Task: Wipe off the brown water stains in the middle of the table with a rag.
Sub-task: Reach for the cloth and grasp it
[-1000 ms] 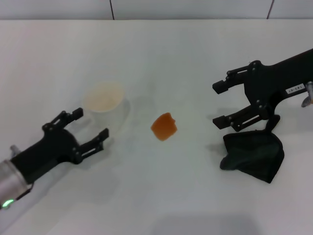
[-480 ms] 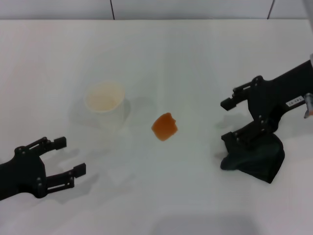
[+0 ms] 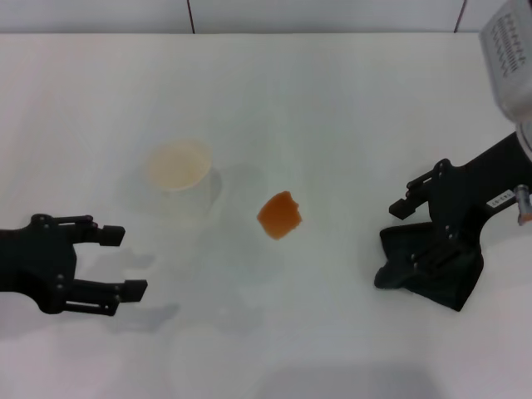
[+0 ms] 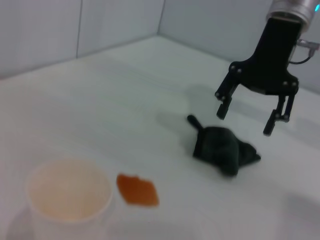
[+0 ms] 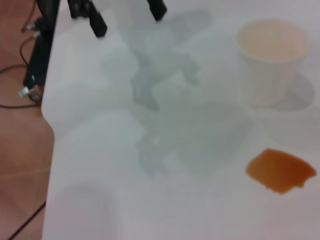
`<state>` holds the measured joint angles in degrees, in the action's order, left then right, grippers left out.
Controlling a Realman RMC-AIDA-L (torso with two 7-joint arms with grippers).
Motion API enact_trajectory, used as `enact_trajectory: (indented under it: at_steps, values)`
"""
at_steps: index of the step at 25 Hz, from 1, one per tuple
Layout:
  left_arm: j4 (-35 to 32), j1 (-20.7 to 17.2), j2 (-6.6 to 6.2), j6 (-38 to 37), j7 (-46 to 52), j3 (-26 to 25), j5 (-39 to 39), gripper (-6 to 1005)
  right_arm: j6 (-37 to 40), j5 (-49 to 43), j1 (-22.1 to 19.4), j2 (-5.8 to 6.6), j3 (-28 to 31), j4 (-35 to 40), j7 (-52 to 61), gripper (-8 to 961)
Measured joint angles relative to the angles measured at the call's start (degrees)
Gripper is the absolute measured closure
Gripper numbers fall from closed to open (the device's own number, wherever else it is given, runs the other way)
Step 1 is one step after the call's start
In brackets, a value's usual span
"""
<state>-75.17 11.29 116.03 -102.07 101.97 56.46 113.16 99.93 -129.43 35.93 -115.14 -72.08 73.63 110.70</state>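
My right gripper should grab the rag point(image 3: 458, 287) and bring it over to wipe the brown stain point(image 3: 279, 215), because the rag lies past the stain from my left gripper.
The brown water stain point(image 3: 278, 215) is a small orange-brown blob in the middle of the white table point(image 3: 316, 100). It also shows in the left wrist view point(image 4: 137, 190) and the right wrist view point(image 5: 280, 171). The black-green rag point(image 3: 445, 274) lies bunched at the right, and shows in the left wrist view point(image 4: 222, 149). My right gripper point(image 3: 399, 239) is open and hovers just above the rag's inner end, apart from it in the left wrist view point(image 4: 245, 121). My left gripper point(image 3: 123, 263) is open and empty at the front left, well short of the stain.
A white paper cup point(image 3: 179, 166) stands left of the stain, between it and the left gripper. It also shows in the wrist views point(image 4: 70, 192) point(image 5: 272, 55). The right wrist view shows the table's edge point(image 5: 47, 115), with brown floor and cables beyond.
My left gripper has drawn back from beside the cup toward the front left. My right gripper has moved right and down, over the rag.
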Motion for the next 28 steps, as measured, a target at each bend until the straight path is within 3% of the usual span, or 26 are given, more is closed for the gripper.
enact_trajectory:
  at_steps: [4, 9, 13, 24, 28]
  values:
    - [-1.7, 5.4, 0.75, -3.7, 5.5, 0.1, 7.5, 115, -3.5, -2.7, -0.2, -0.09, -4.2, -0.5, 2.0, 178]
    - [-2.0, 7.3, 2.54, -4.4, 5.6, 0.8, 10.9, 115, -7.2, -4.4, -0.2, -0.15, -7.4, -3.5, 3.0, 182]
    - [-2.2, 6.9, 2.86, -4.2, 5.1, 2.7, 9.2, 115, -7.3, -4.5, -0.1, -0.16, -7.5, -4.8, 2.8, 185]
    - [-2.1, 2.6, 3.11, -2.0, 1.0, 4.0, 5.5, 115, -8.3, -4.6, -0.2, -0.16, -7.8, -6.4, 2.6, 393]
    - [-1.7, 2.2, 3.14, -1.5, 0.6, 4.3, 5.5, 115, -9.2, -5.4, 0.1, -0.16, -8.6, -7.2, 2.6, 427]
